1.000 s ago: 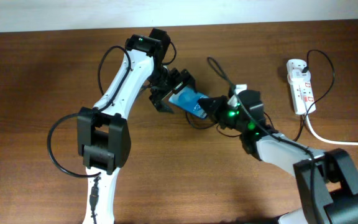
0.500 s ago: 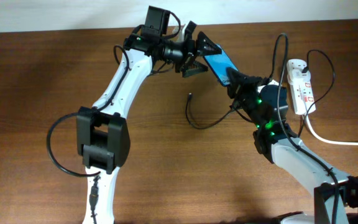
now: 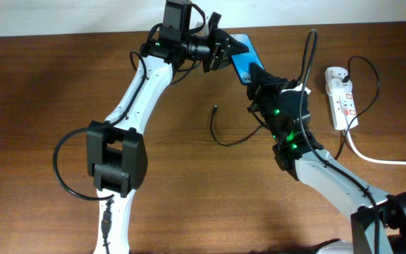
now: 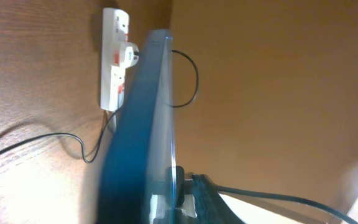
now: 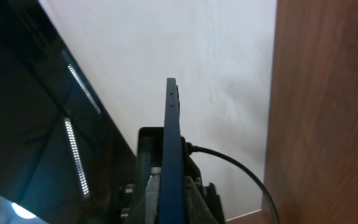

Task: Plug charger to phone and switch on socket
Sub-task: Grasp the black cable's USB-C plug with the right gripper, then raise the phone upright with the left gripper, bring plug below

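Observation:
The phone's lower end (image 3: 249,76), where the charger goes, is covered by my right gripper, so it should leave the phone to my left gripper and take the charger (image 3: 214,114).
The phone (image 3: 242,62), its blue face up, hangs in the air over the back of the table, held at its lower end while my left gripper closes on the upper. My left gripper (image 3: 232,48) is shut on its upper end and my right gripper (image 3: 256,76) is shut on its lower end. The left wrist view shows the phone (image 4: 145,112) edge-on, running up from my left gripper (image 4: 173,193). In the right wrist view the phone (image 5: 171,124) stands edge-on in my right gripper (image 5: 169,186). The charger (image 3: 215,109) lies loose on the table, its tip free and pointing up, apart from the phone. The socket (image 3: 340,95) lies at the right.
The socket's thick white cord (image 3: 379,159) runs off to the right edge. A thin black cable (image 3: 372,77) loops around the socket. The socket (image 4: 114,68) also shows in the left wrist view, with a thin black cable (image 4: 42,140) on the wood below it.
The phone rose from the table's middle to the back, carried by my right gripper. My left gripper followed it and its jaws have closed on the upper end.

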Tool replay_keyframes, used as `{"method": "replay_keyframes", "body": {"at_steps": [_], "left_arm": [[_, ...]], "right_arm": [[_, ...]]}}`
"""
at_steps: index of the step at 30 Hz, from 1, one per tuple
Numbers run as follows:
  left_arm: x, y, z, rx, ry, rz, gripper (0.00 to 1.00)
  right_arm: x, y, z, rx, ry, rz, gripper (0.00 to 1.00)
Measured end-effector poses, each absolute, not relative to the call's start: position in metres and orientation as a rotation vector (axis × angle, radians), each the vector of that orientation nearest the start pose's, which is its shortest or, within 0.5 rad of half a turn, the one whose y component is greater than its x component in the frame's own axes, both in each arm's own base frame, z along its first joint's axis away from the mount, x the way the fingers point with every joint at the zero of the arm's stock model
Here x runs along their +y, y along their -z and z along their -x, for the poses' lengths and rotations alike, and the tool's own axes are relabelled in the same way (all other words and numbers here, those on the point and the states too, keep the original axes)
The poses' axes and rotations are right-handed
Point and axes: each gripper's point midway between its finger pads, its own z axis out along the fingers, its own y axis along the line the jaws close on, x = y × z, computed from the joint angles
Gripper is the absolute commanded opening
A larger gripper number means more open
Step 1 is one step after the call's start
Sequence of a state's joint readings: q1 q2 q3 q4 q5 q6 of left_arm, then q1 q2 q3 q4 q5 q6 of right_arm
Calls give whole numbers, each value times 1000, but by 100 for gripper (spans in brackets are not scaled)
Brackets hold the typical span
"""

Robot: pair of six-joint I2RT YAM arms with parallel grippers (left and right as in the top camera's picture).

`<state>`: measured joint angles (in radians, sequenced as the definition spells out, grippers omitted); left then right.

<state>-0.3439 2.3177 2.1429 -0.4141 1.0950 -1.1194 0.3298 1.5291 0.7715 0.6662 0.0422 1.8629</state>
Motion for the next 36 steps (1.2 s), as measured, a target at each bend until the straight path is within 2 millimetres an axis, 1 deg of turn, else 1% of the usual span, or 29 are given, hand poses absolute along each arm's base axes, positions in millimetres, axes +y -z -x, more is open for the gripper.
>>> {"method": "replay_keyframes", "body": {"at_steps": [1,4,5,8,9,10,11,12,13,14,16,18,19,20,21,22,23,24,25,26,27,28,29,30,31,32,33,34,36], "left_arm": [[-339,-238,-493,2495,1922,187,1],[-338,-237,-494,2498,1918,204,0],[-338,-237,-494,2498,1917,204,0],[-339,-237,-494,2495,1912,195,0],[-338,-237,-495,2491,1905,198,0],[-338,-237,-499,2482,1889,204,0],[-337,-236,-500,2480,1880,212,0],[-336,-235,-502,2477,1868,222,0],[-335,-235,-503,2476,1865,226,0],[-333,-235,-505,2472,1861,227,0],[-311,-232,-517,2455,1828,256,0],[-278,-220,-526,2475,1768,310,0],[-259,-212,-527,2501,1735,350,0],[-224,-199,-531,2529,1679,421,0],[-188,-191,-535,2531,1629,468,0],[-161,-184,-533,2545,1594,498,0],[-144,-185,-533,2526,1596,468,0],[-114,-190,-536,2465,1613,437,0],[-94,-195,-538,2422,1631,432,0],[-69,-199,-538,2381,1655,462,0],[-53,-200,-536,2364,1672,498,0],[-49,-200,-532,2367,1685,514,0],[-51,-200,-531,2366,1693,501,0],[-55,-201,-530,2367,1703,479,0],[-64,-202,-528,2375,1710,452,0],[-67,-202,-528,2378,1712,440,0],[-71,-202,-527,2378,1713,413,0],[-72,-202,-527,2378,1713,406,0],[-72,-203,-527,2376,1716,401,0]], "right_arm": [[146,-231,-450,1366,-1556,-1372,4],[146,-231,-451,1364,-1553,-1373,5],[146,-231,-451,1364,-1554,-1373,11],[145,-232,-451,1361,-1555,-1373,26],[148,-231,-450,1369,-1563,-1374,39],[154,-229,-448,1392,-1574,-1372,57],[157,-229,-447,1403,-1580,-1365,68],[158,-228,-447,1408,-1587,-1375,85],[159,-226,-446,1420,-1578,-1375,91],[159,-213,-444,1474,-1531,-1392,98],[159,-206,-444,1522,-1480,-1364,98],[162,-198,-441,1604,-1414,-1284,98],[165,-190,-438,1665,-1379,-1253,98],[171,-184,-434,1752,-1338,-1161,98],[179,-183,-430,1819,-1325,-1042,98],[185,-177,-424,1892,-1306,-974,98],[193,-168,-417,1996,-1284,-898,98],[198,-154,-408,2144,-1214,-837,98],[193,-141,-395,2318,-1081,-817,98],[192,-159,-399,2390,-986,-694,98],[190,-178,-402,2418,-919,-603,99],[190,-197,-409,2411,-883,-509,98],[191,-204,-413,2423,-846,-438,98],[192,-199,-416,2460,-809,-385,98],[193,-175,-420,2526,-761,-342,98],[194,-161,-418,2586,-728,-325,98],[200,-137,-421,2680,-685,-253,98],[209,-117,-420,2768,-672,-199,98],[223,-89,-425,2831,-702,-161,98]]}}
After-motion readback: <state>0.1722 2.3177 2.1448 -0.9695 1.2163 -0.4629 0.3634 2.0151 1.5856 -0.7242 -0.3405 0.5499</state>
